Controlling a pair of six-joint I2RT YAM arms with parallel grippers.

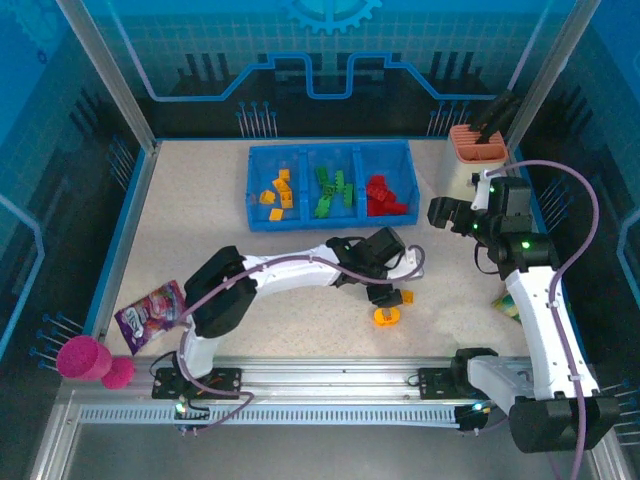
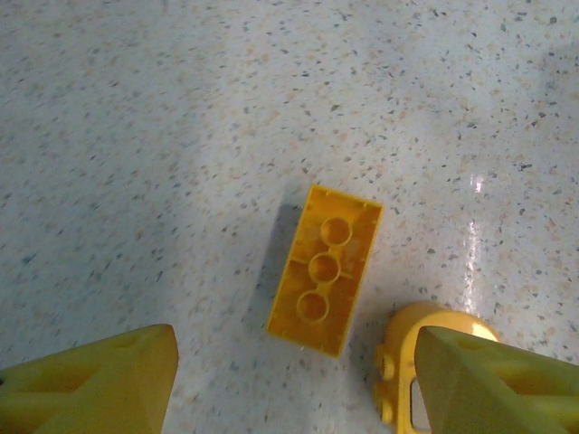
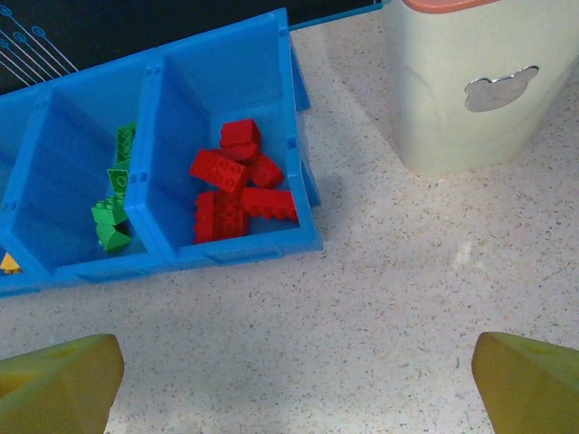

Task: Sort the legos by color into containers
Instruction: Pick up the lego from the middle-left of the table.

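Observation:
I can see a gap between the orange-yellow brick and the rounded piece, so I should keep lowering my left gripper until its fingers reach the brick's long sides, then close.
An orange-yellow brick lies upside down on the table, hollow side up, just ahead of my open left gripper. A second, rounded orange-yellow piece sits against the right fingertip. From above, these are the flat brick and the rounded piece under the left gripper. The blue tray holds orange-yellow legos on the left, green ones in the middle and red ones on the right. My right gripper hangs open over bare table near the red compartment.
A cream holder with an orange top stands at the back right, close to the right arm. A purple snack packet and a pink cup lie at the front left. Another packet sits beside the right arm.

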